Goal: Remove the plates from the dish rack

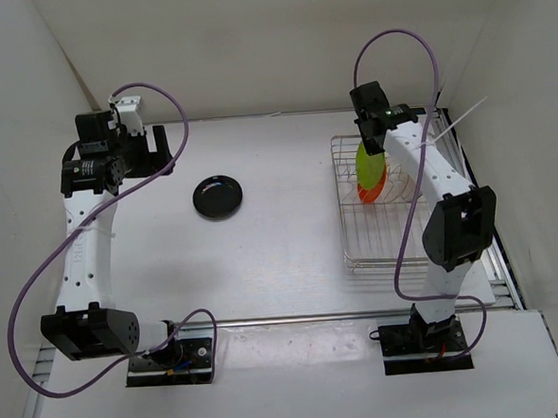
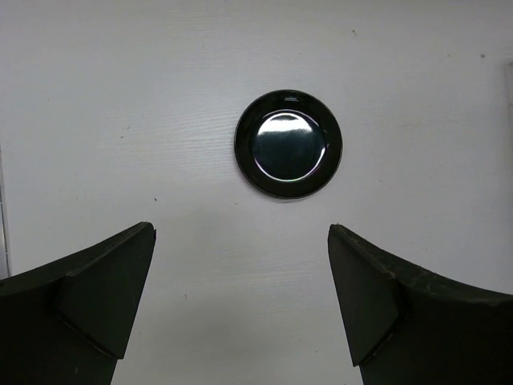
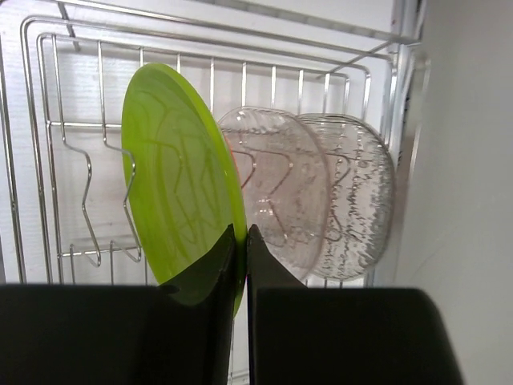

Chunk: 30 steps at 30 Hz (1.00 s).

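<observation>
One edge of the green plate (image 3: 240, 216) has my right gripper on it, so my open left gripper keeps going toward the free opposite edge (image 3: 152, 72) and closes there.
The black plate (image 1: 218, 196) lies flat on the white table, also in the left wrist view (image 2: 288, 144). My left gripper (image 1: 160, 150) is open and empty (image 2: 240, 233), well back from that plate. The silver wire dish rack (image 1: 388, 257) stands at the right (image 3: 50, 160). In it the lime green plate (image 1: 371, 165) stands on edge (image 3: 180, 172), with the orange plate (image 1: 371, 193) just behind it and two clear glassy plates (image 3: 280, 200) (image 3: 357, 196) further along. My right gripper (image 1: 371, 145) is shut on the green plate's rim (image 3: 240, 241).
White walls close in at the back and on both sides; the right wall (image 3: 473, 200) runs right beside the rack. Purple cables loop over both arms. A raised metal rail (image 1: 295, 319) runs across the table's near edge.
</observation>
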{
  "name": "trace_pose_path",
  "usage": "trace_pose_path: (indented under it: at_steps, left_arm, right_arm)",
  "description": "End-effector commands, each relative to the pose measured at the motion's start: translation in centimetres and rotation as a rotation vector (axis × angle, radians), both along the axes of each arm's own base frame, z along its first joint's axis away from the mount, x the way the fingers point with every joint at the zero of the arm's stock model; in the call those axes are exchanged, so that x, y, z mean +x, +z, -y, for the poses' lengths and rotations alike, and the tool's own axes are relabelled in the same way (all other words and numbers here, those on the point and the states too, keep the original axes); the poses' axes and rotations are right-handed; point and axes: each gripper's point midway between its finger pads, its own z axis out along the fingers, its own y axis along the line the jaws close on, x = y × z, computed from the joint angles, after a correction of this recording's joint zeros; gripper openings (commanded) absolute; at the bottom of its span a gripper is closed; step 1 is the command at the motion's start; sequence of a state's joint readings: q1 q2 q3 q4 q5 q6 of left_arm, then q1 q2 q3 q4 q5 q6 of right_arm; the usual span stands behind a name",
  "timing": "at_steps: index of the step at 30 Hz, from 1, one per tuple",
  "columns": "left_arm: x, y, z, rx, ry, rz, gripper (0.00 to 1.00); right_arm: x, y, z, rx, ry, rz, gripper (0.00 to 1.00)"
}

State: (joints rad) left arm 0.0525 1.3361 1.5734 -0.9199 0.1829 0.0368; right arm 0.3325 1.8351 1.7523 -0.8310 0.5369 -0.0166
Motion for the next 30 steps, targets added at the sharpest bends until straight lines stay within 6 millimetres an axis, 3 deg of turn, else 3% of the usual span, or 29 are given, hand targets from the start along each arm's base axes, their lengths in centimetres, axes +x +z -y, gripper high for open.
trace_pose_path:
  at_steps: [1,6,11,13,16,17,18,19,20,21,22,24,26,27,30]
  left_arm:
    - [1.3,2.5,1.8,-0.016,-0.077,0.105,1.0]
    - [2.8,2.9,3.7,-0.045,-0.15,0.156,1.0]
    - [4.4,3.0,7.4,-0.072,-0.262,0.18,1.0]
    - [4.8,3.5,9.6,-0.114,-0.338,0.211,1.0]
    - [4.4,4.2,14.4,-0.179,-0.513,0.232,1.0]
    - [3.8,4.6,17.1,-0.199,-0.592,0.233,1.0]
    - [4.1,3.4,18.7,-0.213,-0.63,0.185,1.0]
    - [4.1,5.4,20.1,-0.222,-0.673,0.216,1.0]
    - [2.8,5.5,22.6,-0.245,-0.749,0.19,1.0]
    - [3.1,5.0,24.1,-0.255,-0.785,0.173,1.0]
    - [2.7,6.2,25.3,-0.257,-0.814,0.197,1.0]
    - [1.3,6.1,28.7,-0.28,-0.894,0.17,1.0]
    - [0.2,7.8,30.7,-0.302,-0.952,0.195,1.0]
    - [-0.8,7.9,32.2,-0.307,-0.992,0.195,1.0]
    - [-1.9,7.2,34.4,-0.322,-1.041,0.157,1.0]
  right_arm:
    - [-0.2,6.5,1.4,0.002,-0.043,0.154,0.0]
    - [-1.1,9.6,2.8,0.013,-0.064,0.226,0.0]
    - [-1.8,13.2,3.1,0.021,-0.047,0.305,0.0]
    - [-2.0,14.3,3.4,0.04,-0.047,0.33,0.0]
    - [-2.7,15.0,2.3,0.155,0.01,0.337,0.0]
    - [-3.4,14.6,-0.1,0.273,0.125,0.298,0.0]
    - [-3.8,14.7,-1.3,0.34,0.186,0.284,0.0]
    - [-4.7,14.5,-1.8,0.381,0.254,0.265,0.0]
    - [-5.5,14.5,-3.2,0.431,0.33,0.246,0.0]
    - [-6.1,14.6,-3.9,0.47,0.384,0.234,0.0]
    - [-7.1,14.9,-4.8,0.502,0.443,0.232,0.0]
    - [-8.3,14.4,-6.5,0.579,0.552,0.189,0.0]
    - [-9.5,14.8,-7.4,0.616,0.617,0.183,0.0]
    - [-9.6,14.9,-7.5,0.631,0.636,0.183,0.0]
    - [-11.0,15.2,-8.8,0.706,0.717,0.157,0.0]
